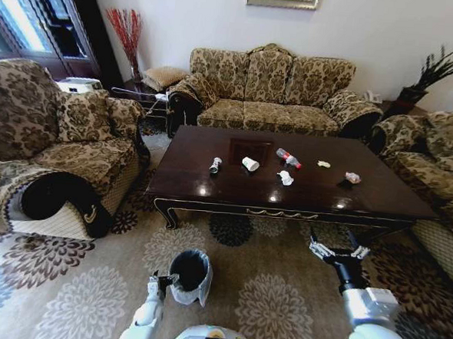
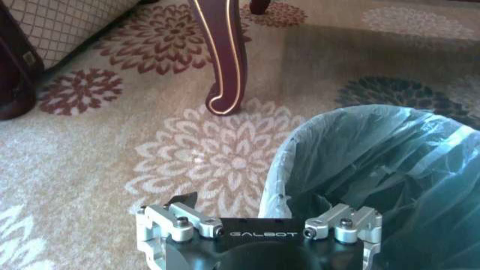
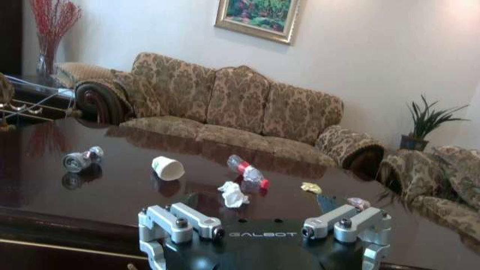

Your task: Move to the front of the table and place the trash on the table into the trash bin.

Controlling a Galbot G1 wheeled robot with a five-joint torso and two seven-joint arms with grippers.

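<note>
The pale bag is folded over the trash bin's round rim (image 1: 203,291), so the whole trash bin (image 1: 191,276) will rise with it, its opening open, when the robot lifts.
The dark glossy table (image 1: 202,185) stands ahead, and the trash lies across its middle. It includes a small can-like piece (image 1: 214,165), a white paper cup (image 1: 250,164), a clear bottle with a red cap (image 1: 288,158), a crumpled tissue (image 1: 285,178), a yellow scrap (image 1: 324,165) and a wrapper (image 1: 353,178). The trash bin (image 1: 190,273) with its pale bag rests on the carpet near me. My left gripper (image 1: 161,281) is open at the bin's rim (image 2: 279,185), one finger (image 2: 184,198) outside it. My right gripper (image 1: 338,252) hovers open at the table's front edge, facing the cup (image 3: 167,167), tissue (image 3: 233,194) and bottle (image 3: 248,172).
Floral sofas stand on the left (image 1: 51,151), behind (image 1: 269,95) and on the right (image 1: 435,151) of the table. A carved table leg (image 2: 225,56) stands just beyond the bin. A potted plant (image 1: 428,78) is at the back right. Patterned carpet (image 1: 273,288) lies between me and the table.
</note>
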